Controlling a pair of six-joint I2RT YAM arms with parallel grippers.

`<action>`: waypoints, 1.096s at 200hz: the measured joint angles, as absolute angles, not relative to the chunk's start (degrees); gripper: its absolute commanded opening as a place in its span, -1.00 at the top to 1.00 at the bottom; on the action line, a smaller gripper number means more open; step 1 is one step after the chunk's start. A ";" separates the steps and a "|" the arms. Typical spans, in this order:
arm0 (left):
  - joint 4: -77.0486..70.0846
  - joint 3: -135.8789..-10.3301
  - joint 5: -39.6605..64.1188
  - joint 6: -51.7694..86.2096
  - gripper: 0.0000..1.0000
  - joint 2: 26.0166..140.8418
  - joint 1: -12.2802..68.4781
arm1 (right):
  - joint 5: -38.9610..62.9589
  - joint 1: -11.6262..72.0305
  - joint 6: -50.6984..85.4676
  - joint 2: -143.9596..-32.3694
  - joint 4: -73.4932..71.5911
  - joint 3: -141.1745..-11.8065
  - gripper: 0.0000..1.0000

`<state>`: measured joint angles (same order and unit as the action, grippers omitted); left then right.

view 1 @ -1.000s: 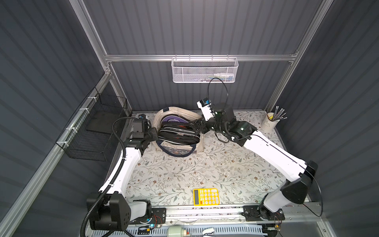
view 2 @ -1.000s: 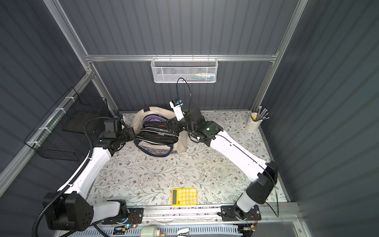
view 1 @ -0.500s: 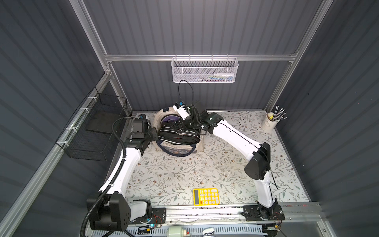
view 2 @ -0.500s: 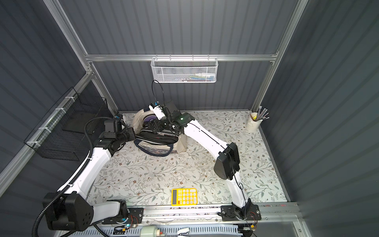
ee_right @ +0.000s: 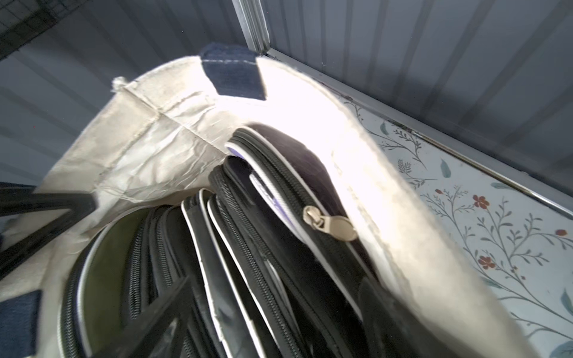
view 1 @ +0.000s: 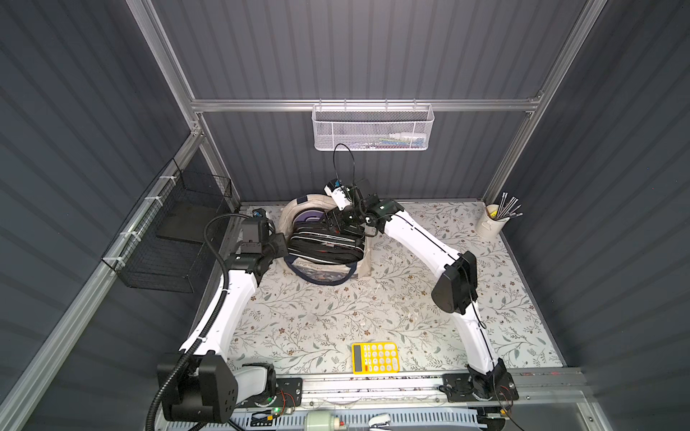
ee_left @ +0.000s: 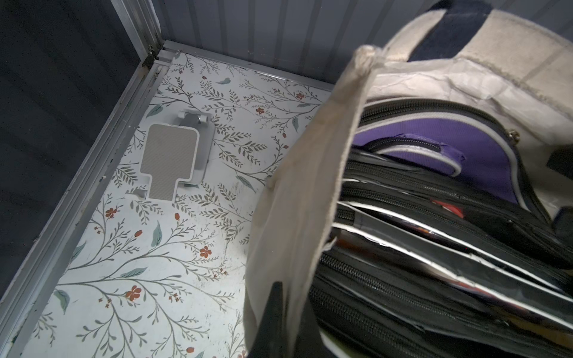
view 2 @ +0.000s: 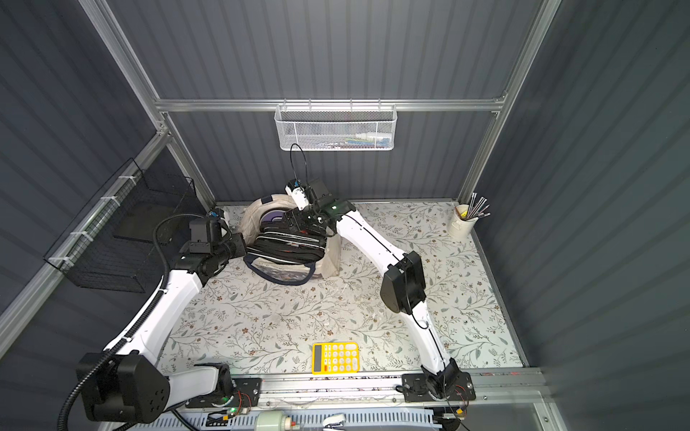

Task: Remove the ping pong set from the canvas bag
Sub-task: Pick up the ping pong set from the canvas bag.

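A gap (ee_right: pixel 310 164) separates the purple case (ee_right: pixel 287 185) from the back side of the bag. My right gripper should keep sliding a finger into that gap and close on the case.
The cream canvas bag (view 1: pixel 298 209) (view 2: pixel 254 212) stands at the back left of the table with its mouth open. Packed upright inside it are the zippered cases of the ping pong set: several black ones with white piping (view 1: pixel 325 246) (ee_left: pixel 434 248) and a purple one (view 1: pixel 310 216) (ee_left: pixel 449 145). My left gripper (view 1: pixel 280 242) (ee_left: pixel 290 307) is shut on the bag's left rim (ee_left: pixel 294 201), with cream cloth between its fingers. My right gripper (view 1: pixel 336 220) (ee_right: pixel 279 294) is open inside the bag's mouth. Its fingers stand wide on either side of the black cases (ee_right: pixel 248 263). The bag's navy strap hangs down its front.
A yellow calculator (view 1: pixel 375 358) lies near the front edge. A black wire basket (view 1: pixel 168 239) hangs on the left wall and a white mesh basket (view 1: pixel 373 127) on the back wall. A cup of pens (view 1: pixel 491 224) stands back right. A flat grey stand (ee_left: pixel 173 158) lies to the left of the bag.
The right arm has swung left from beside the bag to over its mouth, and its gripper now reaches in among the cases. The left arm and the bag have stayed put.
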<state>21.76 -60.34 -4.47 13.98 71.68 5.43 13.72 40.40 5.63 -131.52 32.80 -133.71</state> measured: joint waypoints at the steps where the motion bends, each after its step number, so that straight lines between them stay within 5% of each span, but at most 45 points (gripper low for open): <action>1: 21.76 -60.34 -4.47 13.98 1.00 71.66 5.43 | 13.72 40.38 5.63 -131.59 32.80 -133.73 -0.72; 85: 21.76 -60.25 -4.47 13.98 1.00 71.57 5.43 | 13.45 40.21 7.51 -134.91 29.65 -136.25 -0.57; 162: 21.76 -59.86 -4.47 13.96 1.00 71.09 5.43 | 10.31 39.88 8.10 -138.39 25.06 -137.45 -0.77; 188: 21.74 -59.81 -4.47 13.98 1.00 71.02 5.43 | 10.90 39.72 8.47 -139.81 23.75 -137.62 -0.64; 219: 21.76 -59.81 -4.47 13.96 1.00 71.02 5.45 | 11.81 39.53 8.88 -140.90 22.20 -137.73 -0.22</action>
